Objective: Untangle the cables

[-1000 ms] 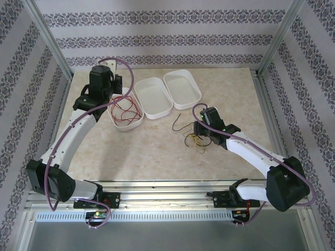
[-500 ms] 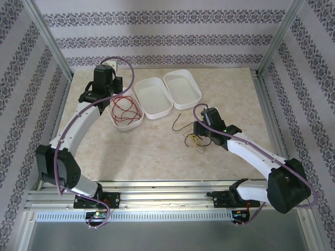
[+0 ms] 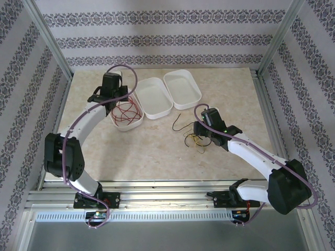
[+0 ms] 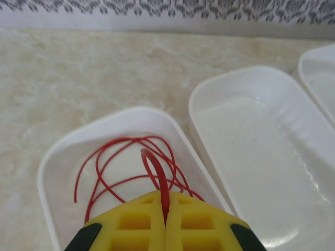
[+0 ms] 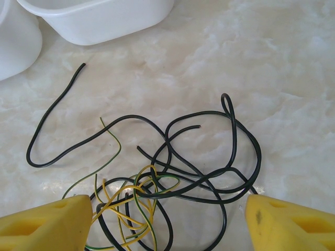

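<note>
The red cable's coils [image 3: 126, 115] lie inside one white tray, so the robot's left gripper should go on lowering the pinched loop until it is inside that tray [image 3: 130, 107], and then let go.
A red cable [image 4: 131, 167] lies coiled in the leftmost white tray [image 4: 57, 162]; a loop of it is pinched between my left gripper's [image 4: 165, 209] yellow fingers, which are shut on it above the tray. From above, the red cable [image 3: 127, 111] sits in that tray under the left gripper [image 3: 116, 97]. A tangle of black cables [image 5: 209, 162] and thin yellow-green cables [image 5: 128, 204] lies on the marble table. My right gripper [image 5: 167, 225] hovers over it, open, a finger on each side. The black strand [image 3: 180, 121] trails out left of the right gripper [image 3: 199, 137].
Two more white trays [image 3: 154, 98] [image 3: 182, 87] stand empty to the right of the first, at the back of the table [image 3: 157, 151]. Patterned walls and metal posts enclose the table. The tray rims [image 5: 99, 21] are close above the tangle in the right wrist view.
The left arm has swung right and lower over the leftmost tray, with the red cable. The right arm and the tangle have stayed put.
</note>
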### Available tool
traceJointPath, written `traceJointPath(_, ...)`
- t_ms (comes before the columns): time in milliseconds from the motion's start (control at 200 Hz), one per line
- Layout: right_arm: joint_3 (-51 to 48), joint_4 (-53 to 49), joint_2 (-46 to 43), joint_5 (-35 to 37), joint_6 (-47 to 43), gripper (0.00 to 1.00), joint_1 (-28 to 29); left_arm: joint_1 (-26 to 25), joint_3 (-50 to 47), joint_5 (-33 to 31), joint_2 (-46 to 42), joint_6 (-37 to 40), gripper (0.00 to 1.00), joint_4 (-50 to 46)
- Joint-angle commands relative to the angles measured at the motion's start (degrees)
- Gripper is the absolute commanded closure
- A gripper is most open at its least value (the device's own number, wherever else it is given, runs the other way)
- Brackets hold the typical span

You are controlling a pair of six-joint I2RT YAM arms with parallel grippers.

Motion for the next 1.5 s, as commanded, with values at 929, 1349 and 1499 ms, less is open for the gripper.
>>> traceJointPath(929,-0.91,-0.79,-1.74,0.28,0.61,0.22,-0.98,-0.72,-2.6,-1.77,17.49,-2.37,0.96,9.08)
traceJointPath(1349,0.05,-0.92,-1.35,0.14,0.09,0.22,-1.25,-0.65,6.74,-3.58,21.61,-1.51,0.62,1.79)
traceJointPath(1499,0.63,-1.32,-1.4,0.23,-0.18,0.22,-1.34,-0.63,8.07,-3.22,20.82,-1.56,0.41,0.62)
